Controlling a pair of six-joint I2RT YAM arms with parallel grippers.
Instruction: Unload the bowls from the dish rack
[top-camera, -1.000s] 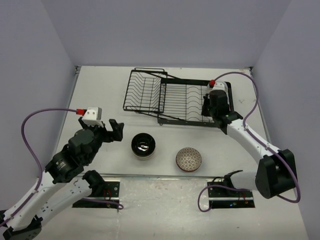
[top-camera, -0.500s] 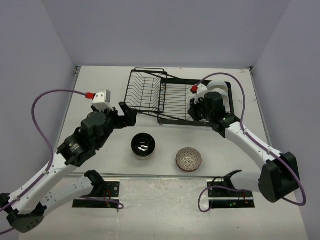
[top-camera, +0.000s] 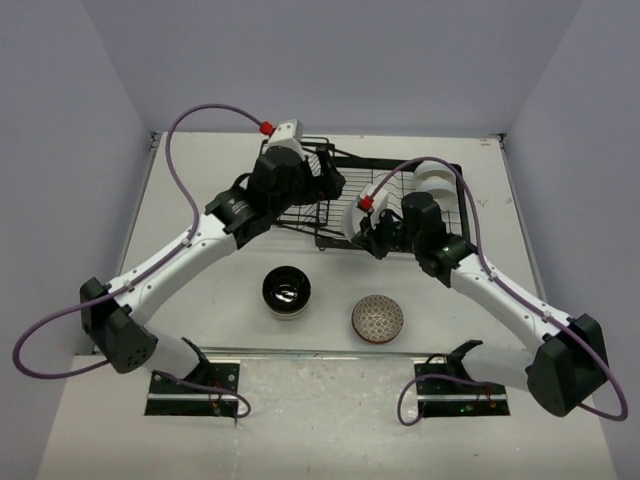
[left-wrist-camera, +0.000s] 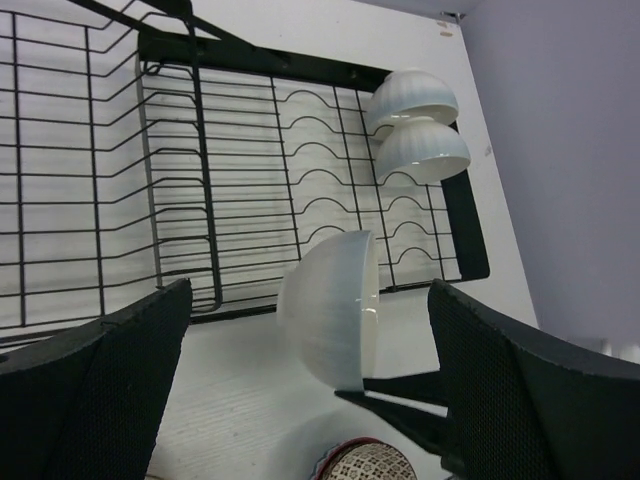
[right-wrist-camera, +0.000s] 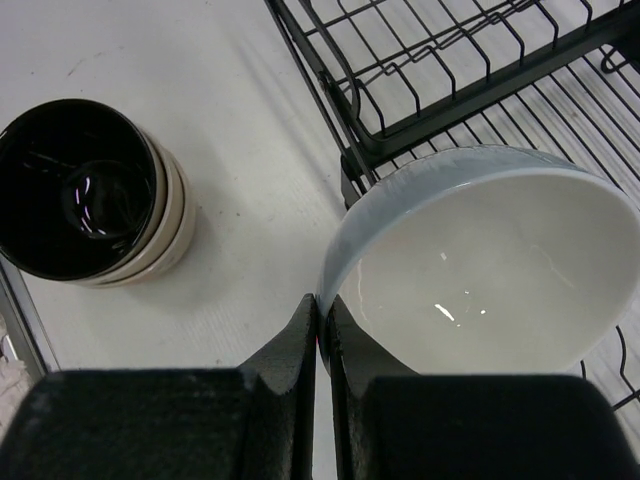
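The white bowl's left rim (left-wrist-camera: 368, 240) is clear of my right gripper's pinch, so my left gripper should go on toward that rim until its fingers close there.
My right gripper (top-camera: 366, 228) is shut on the rim of a plain white bowl (right-wrist-camera: 490, 265), holding it tilted above the front edge of the black wire dish rack (top-camera: 345, 195). The pinch shows in the right wrist view (right-wrist-camera: 322, 312). Two more white bowls (left-wrist-camera: 420, 125) stand on edge in the rack's right end. My left gripper (top-camera: 330, 185) is open and empty above the rack's middle. Its view shows the held bowl (left-wrist-camera: 330, 310) between its wide-apart jaws, farther down. A stack of beige bowls with black insides (top-camera: 287, 292) and a net-patterned bowl (top-camera: 378, 318) sit on the table.
The rack's raised basket (top-camera: 285, 180) lies under the left arm. The beige stack also shows in the right wrist view (right-wrist-camera: 90, 195). The table's side walls stand to the left and right.
My left arm swung from the near left up over the rack. My right gripper took a white bowl from the rack's right end and carried it left and nearer.
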